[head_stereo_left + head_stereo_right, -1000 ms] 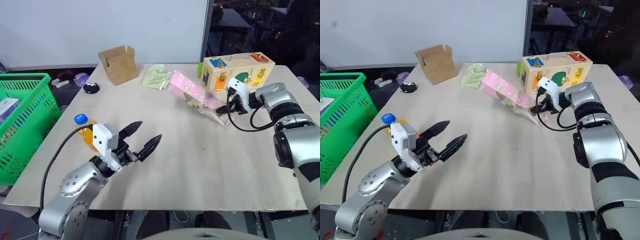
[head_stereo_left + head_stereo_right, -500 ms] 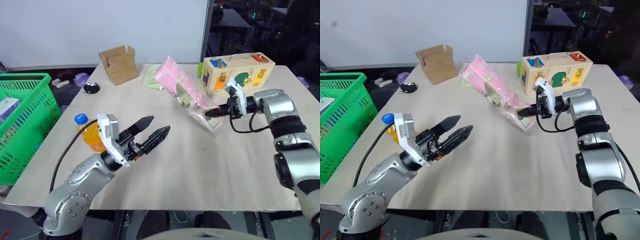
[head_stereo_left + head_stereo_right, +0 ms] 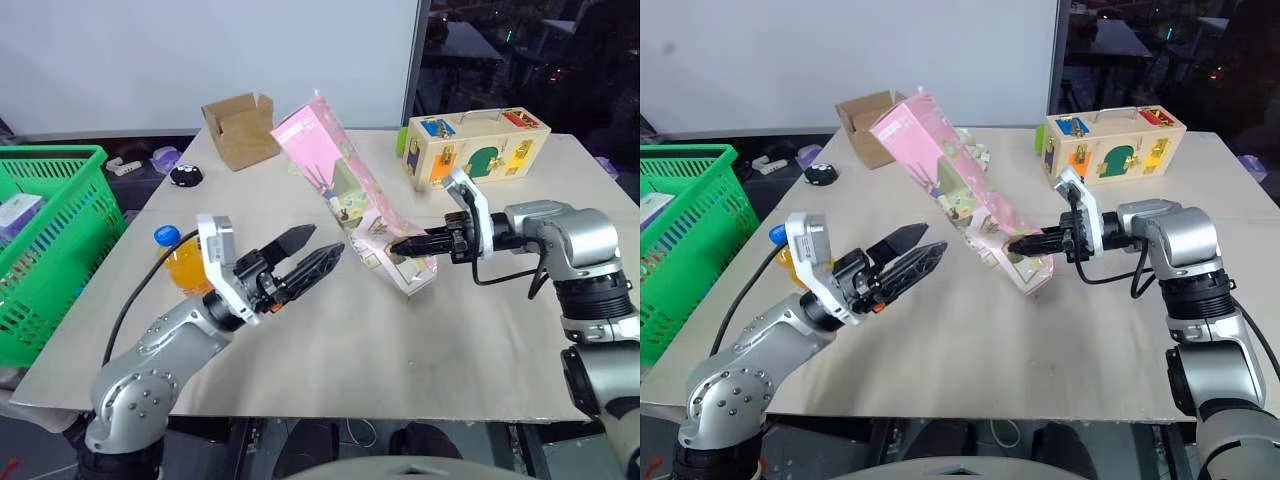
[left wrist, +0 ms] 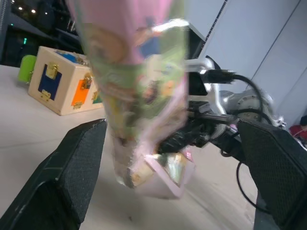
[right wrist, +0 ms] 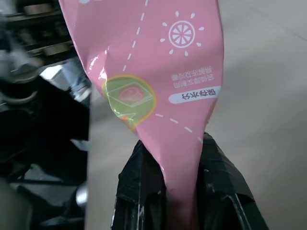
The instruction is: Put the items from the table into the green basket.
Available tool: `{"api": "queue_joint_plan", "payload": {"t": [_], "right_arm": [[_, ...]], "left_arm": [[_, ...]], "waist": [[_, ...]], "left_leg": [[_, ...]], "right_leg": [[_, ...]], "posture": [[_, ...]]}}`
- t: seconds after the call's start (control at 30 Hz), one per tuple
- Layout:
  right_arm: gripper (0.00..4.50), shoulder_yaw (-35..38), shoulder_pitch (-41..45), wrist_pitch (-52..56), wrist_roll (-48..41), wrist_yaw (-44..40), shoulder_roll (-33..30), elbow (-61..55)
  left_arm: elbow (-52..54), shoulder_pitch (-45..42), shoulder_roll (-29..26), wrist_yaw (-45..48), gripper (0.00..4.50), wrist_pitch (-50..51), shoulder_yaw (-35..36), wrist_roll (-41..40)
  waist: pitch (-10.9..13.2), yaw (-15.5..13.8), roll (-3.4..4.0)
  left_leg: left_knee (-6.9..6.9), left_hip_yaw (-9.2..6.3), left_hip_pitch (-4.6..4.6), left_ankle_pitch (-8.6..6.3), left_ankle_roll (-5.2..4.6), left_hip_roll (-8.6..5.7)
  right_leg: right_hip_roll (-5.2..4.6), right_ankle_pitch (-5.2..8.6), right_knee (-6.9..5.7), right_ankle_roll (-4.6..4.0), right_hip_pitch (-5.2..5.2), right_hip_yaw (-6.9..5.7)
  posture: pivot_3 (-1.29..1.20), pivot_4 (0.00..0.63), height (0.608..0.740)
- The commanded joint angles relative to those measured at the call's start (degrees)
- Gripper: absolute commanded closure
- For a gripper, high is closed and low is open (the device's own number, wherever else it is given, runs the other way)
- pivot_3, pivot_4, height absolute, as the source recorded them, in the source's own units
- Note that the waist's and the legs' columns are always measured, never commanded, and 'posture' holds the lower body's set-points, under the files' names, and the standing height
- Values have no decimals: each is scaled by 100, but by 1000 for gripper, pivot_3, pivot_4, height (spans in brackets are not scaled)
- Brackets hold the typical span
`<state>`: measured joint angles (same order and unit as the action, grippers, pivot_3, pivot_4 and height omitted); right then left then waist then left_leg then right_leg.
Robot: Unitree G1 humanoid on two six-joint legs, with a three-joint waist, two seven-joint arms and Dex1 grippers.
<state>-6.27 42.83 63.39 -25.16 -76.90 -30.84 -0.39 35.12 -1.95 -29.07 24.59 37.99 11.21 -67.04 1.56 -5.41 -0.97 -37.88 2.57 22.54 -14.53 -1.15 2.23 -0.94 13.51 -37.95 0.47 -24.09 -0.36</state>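
My right gripper is holding the pink package's lower end (image 3: 410, 275) far from the green basket. Next, my left gripper grabs the package's middle (image 3: 347, 195) and carries it to the basket.
The long pink printed package (image 3: 343, 185) stands tilted over the table (image 3: 420, 350), its top end leaning toward the far left. My right gripper (image 3: 402, 246) is shut on its lower end, and the right wrist view shows the pink film (image 5: 153, 72) pinched between the black fingers (image 5: 144, 191). My left gripper (image 3: 318, 252) hangs open just left of the package's lower half, not touching it. The left wrist view has the package (image 4: 139, 86) between its fingers (image 4: 72, 177). The orange-drink bottle (image 3: 180, 268) with a blue cap stands behind my left forearm. The green basket (image 3: 60, 156) sits off the table's left edge.
A cardboard box (image 3: 240, 128) and a black round object (image 3: 186, 176) sit at the far left of the table. A wooden lock box (image 3: 475, 145) stands at the far right. A pale box (image 3: 22, 212) lies in the basket.
My right gripper drew the package toward me and to the left, lifting its far end so that it now stands steeply. My left gripper rose a little and rolled, still open.
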Motion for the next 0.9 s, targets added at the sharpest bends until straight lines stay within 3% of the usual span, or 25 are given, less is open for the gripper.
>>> {"api": "queue_joint_plan", "payload": {"t": [0.03, 0.37, 0.5, 0.53, 0.67, 0.7, 0.9], "right_arm": [[4440, -137, 76, 0, -300, 27, -81, -377], [4440, -817, 206, -70, -524, -8, -143, -525], [4445, -923, 219, -82, -614, -82, -216, -572], [4445, -942, 218, -79, -643, -89, -235, -593], [4445, -953, 228, -113, -728, -100, -241, -598], [3952, -879, 215, -218, -733, -43, -168, -568], [1095, -456, 65, -427, -780, 396, -182, -683]], "left_arm": [[-22, -191, -39, 47, 0, -10, 35, -101], [-149, -586, 35, 217, 0, 67, -174, -52], [-228, -635, 104, 254, 1112, 75, -124, -140], [-236, -641, 114, 258, 1739, 81, -119, -140], [-256, -647, 200, 221, 3206, 85, -117, -144], [-248, -644, 211, 217, 3572, 82, -115, -133], [-280, -781, 222, -122, 3585, -19, 338, -418]], "waist": [[1, 9, -1], [3, 11, -7], [3, 12, -7], [4, 11, -8], [4, 12, -9], [5, 12, -9], [6, 6, -12]], "left_leg": [[0, 0, 0, 0, 0, 0], [-15, -3, 3, -1, -1, 0], [-17, -4, 3, -1, -1, 0], [-17, -4, 3, -1, -1, 0], [-17, -5, 3, -1, -1, 0], [-17, -5, 3, -1, -1, 0], [-19, -12, 4, -1, -1, 1]], "right_leg": [[0, 0, 1, 0, 1, 0], [-1, 0, 2, 0, 7, -2], [-1, 0, 2, 0, 8, -3], [-1, 0, 2, 0, 8, -3], [-1, 0, 2, 0, 8, -3], [-1, 0, 2, 0, 8, -3], [-1, 0, 2, 1, 11, -8]], "posture": [[143, 0, 740], [135, 0, 740], [137, 0, 740], [137, 0, 740], [137, 0, 740], [137, 0, 740], [141, 0, 740]]}}
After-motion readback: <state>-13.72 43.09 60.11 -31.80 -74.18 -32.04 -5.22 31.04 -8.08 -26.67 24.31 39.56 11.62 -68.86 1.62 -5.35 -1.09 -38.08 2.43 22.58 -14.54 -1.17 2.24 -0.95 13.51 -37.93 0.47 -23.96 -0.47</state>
